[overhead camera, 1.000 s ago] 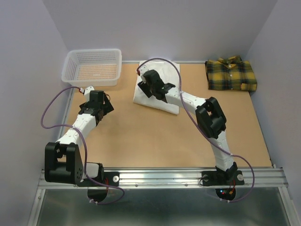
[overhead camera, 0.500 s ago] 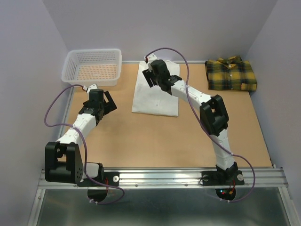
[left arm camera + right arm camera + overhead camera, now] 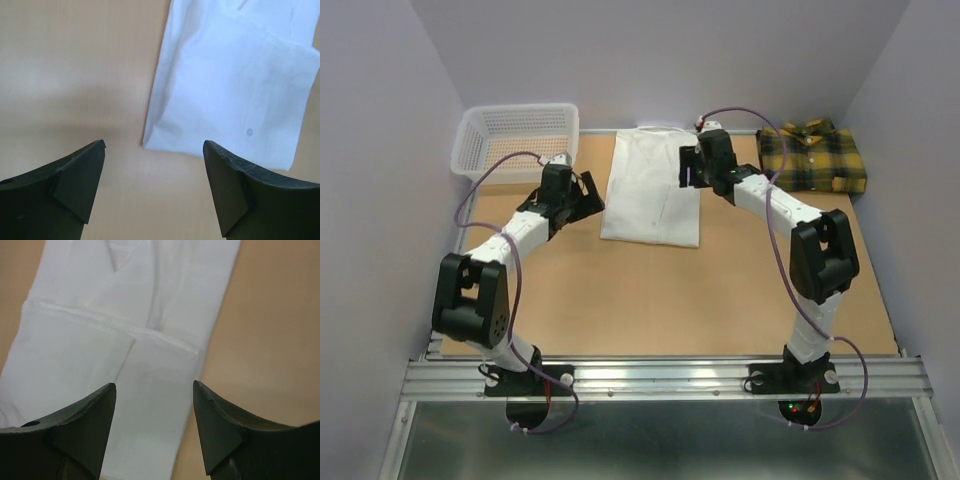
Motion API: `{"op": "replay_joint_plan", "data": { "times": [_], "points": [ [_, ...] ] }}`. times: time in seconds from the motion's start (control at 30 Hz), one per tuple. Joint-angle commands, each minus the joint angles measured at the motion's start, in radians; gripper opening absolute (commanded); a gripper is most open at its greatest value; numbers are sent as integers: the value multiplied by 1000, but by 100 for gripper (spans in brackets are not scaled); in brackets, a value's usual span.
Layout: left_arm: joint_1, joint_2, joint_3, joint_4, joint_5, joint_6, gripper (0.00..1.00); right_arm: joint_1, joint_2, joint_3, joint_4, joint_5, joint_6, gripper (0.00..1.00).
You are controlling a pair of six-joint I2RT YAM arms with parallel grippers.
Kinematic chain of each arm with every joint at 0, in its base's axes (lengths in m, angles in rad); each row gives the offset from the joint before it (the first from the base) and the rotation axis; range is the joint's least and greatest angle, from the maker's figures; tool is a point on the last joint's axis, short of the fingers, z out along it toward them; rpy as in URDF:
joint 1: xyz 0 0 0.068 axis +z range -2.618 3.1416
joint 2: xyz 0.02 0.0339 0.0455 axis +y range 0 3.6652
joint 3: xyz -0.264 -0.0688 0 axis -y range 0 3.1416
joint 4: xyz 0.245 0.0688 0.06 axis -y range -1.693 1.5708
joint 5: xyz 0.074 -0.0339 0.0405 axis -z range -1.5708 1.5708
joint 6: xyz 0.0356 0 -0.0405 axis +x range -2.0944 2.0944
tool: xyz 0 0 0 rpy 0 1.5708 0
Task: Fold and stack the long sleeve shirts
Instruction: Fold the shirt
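Observation:
The white shirt's far end (image 3: 655,131) reaches the back edge of the table, so the robot's left gripper should grasp the shirt's near corner (image 3: 605,235) and turn the shirt crosswise.
The white long sleeve shirt (image 3: 650,195) lies flat as a long folded rectangle at the back middle of the table. The plaid long sleeve shirt (image 3: 812,158) sits folded at the back right. My left gripper (image 3: 590,193) is open just left of the white shirt's left edge. In the left wrist view the shirt's near corner (image 3: 147,140) lies just ahead of the left gripper (image 3: 155,146), which holds nothing. My right gripper (image 3: 692,172) is open over the white shirt's right edge. In the right wrist view a folded sleeve (image 3: 150,405) lies under the right gripper (image 3: 154,386).
A white mesh basket (image 3: 516,141) stands at the back left corner, close behind my left arm. Purple walls close in the table on the left, back and right. Bare tabletop (image 3: 650,300) stretches between the shirts and the arm bases.
The white shirt's near edge went from slanted to straighter. My right gripper moved back and right to the shirt's right edge. My left arm swung right toward its left edge.

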Motion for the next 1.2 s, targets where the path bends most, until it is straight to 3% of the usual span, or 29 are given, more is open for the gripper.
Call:
{"op": "replay_joint_plan", "data": {
  "times": [0.0,0.3,0.4,0.6,0.67,0.77,0.83,0.93,0.97,1.0,1.03,1.1,1.13,1.17],
  "points": [
    [-15,142,120,24,15,-20,88,-51,-90,-103,29,-104,127,68],
    [-81,416,295,-43,-21,-28,75,-56,-149,-246,33,-194,188,67],
    [-84,445,274,-51,-46,-45,61,-56,-162,-291,45,-231,219,66],
    [-89,407,116,-53,-20,-112,25,-56,-215,-379,72,-248,268,66],
    [-95,376,54,-37,6,-149,20,-56,-234,-401,73,-233,272,66],
    [-105,295,-103,39,99,-287,3,-56,-275,-421,73,-194,274,66],
    [-130,218,-252,197,211,-482,0,-56,-300,-442,73,-173,275,66],
    [-289,170,-368,485,317,-710,1,-60,-343,-473,72,-122,274,66],
    [-338,178,-378,539,334,-787,4,-63,-363,-482,72,-104,271,66],
    [-436,195,-362,559,347,-798,12,-71,-370,-489,72,-93,271,66],
    [-463,195,-339,561,347,-800,17,-77,-379,-502,72,-84,271,66],
    [-475,128,-357,561,306,-801,33,-91,-407,-515,70,-72,268,66],
    [-472,88,-377,561,275,-803,58,-92,-418,-521,70,-68,268,66],
    [-471,43,-416,556,215,-794,67,-94,-433,-531,70,-70,263,66]
  ]
}}
